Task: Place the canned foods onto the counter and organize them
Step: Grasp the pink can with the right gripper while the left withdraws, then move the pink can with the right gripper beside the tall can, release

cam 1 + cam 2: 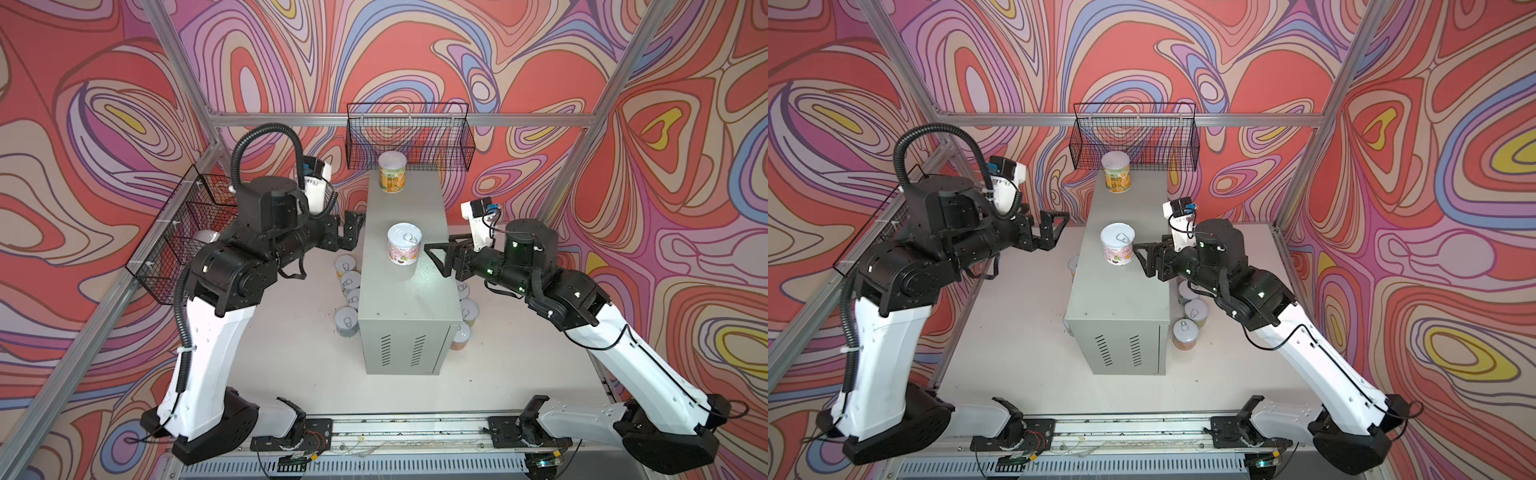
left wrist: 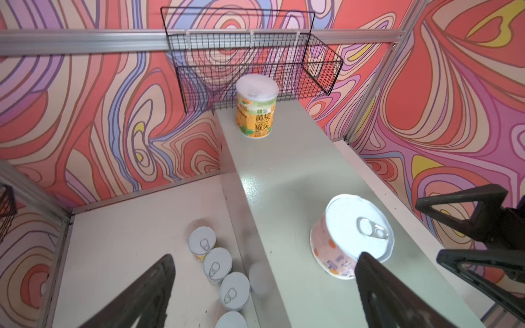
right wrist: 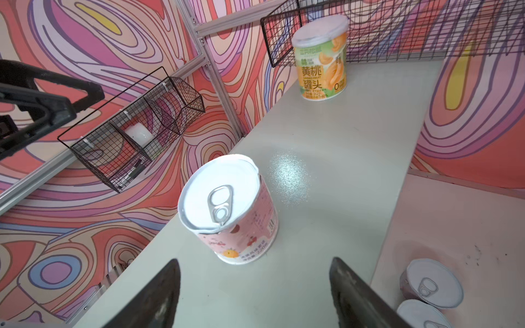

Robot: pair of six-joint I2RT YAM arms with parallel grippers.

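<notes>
My right gripper is on the same side as the free spot (image 1: 421,188) beside the yellow can, so it should carry the pink can mid-counter (image 1: 404,244) to that spot.
The counter (image 1: 399,299) (image 1: 1117,299) is a tall grey cabinet in the middle of the table. On its top stand two of the canned foods: a yellow-labelled can (image 1: 392,172) (image 2: 255,113) (image 3: 322,59) at the far end and a pink-labelled can (image 1: 404,243) (image 1: 1118,244) (image 2: 349,238) (image 3: 230,210) near the middle. My right gripper (image 1: 434,259) (image 3: 255,265) is open just right of the pink can, nothing between its fingers. My left gripper (image 1: 353,232) (image 2: 264,258) is open beside the counter's left edge, above a row of cans (image 2: 217,264) on the table.
More cans (image 1: 469,311) (image 3: 431,284) stand on the table against the counter's right side. A black wire basket (image 1: 407,137) hangs on the back wall just behind the yellow can. Another basket (image 1: 187,232) on the left wall holds a white roll (image 3: 139,135).
</notes>
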